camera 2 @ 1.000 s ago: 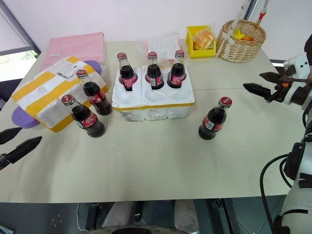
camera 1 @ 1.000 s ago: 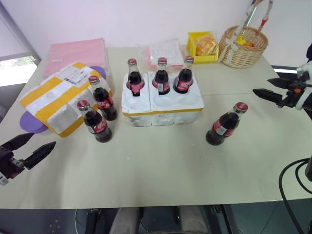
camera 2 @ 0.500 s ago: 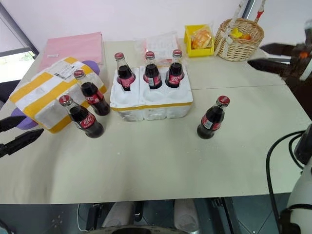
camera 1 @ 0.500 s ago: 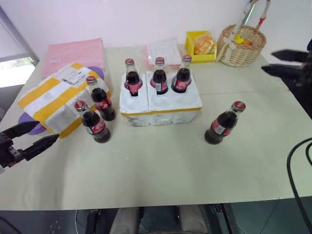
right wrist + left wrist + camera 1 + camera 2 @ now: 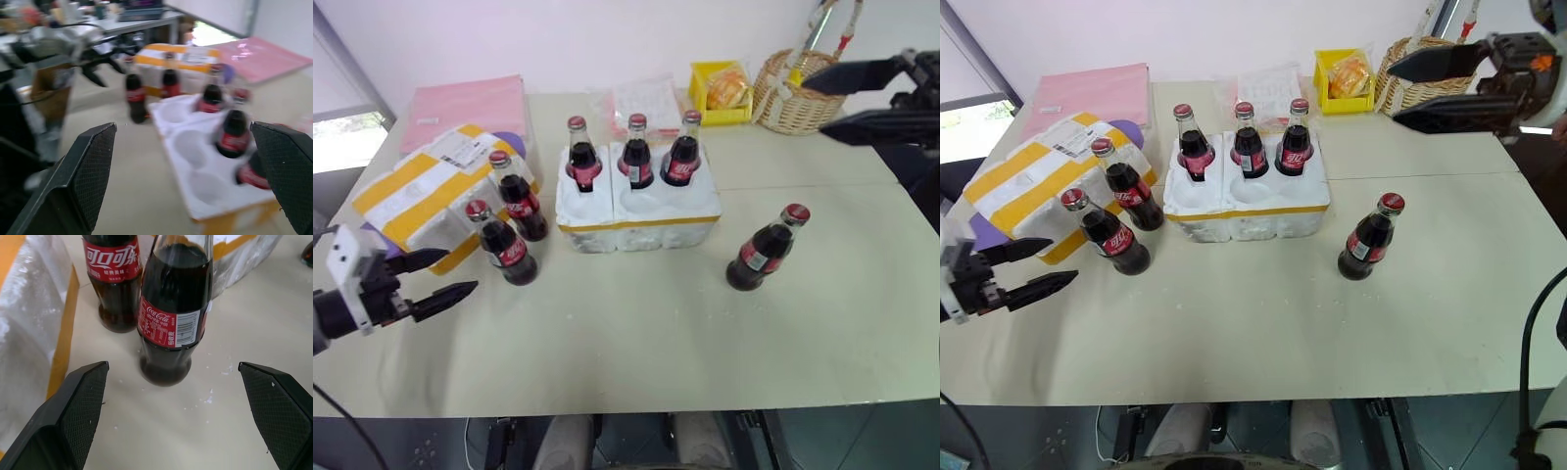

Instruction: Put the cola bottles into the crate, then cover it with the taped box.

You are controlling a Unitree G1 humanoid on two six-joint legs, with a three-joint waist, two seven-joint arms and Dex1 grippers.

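The back cola bottles (image 5: 635,162) sit as deep as their labels. The nearer cola bottle (image 5: 502,245) will go down just as deep when I lower it into the crate.
The crate (image 5: 636,213) stands mid-table with three cola bottles (image 5: 637,155) in its back wells; the front wells are empty. Two more cola bottles (image 5: 502,245) stand left of it, beside the taped box (image 5: 421,191), and one bottle (image 5: 766,250) stands alone to its right. My left gripper (image 5: 460,272) hovers open just left of the nearer of the two left bottles (image 5: 173,318), which lies ahead between its fingers without touching them. My right gripper (image 5: 1393,96) is open, raised above the table's back right and pointing left toward the crate (image 5: 195,161).
A flat pink package (image 5: 465,103) lies at the back left, with a purple item (image 5: 377,250) under the taped box. A clear bag of papers (image 5: 646,98), a yellow bin (image 5: 720,93) and a wicker basket (image 5: 798,93) line the back edge.
My left gripper has moved right, closer to the front left bottle. My right gripper has risen and swung left, from beside the table's right edge to above the table's right side, in front of the basket.
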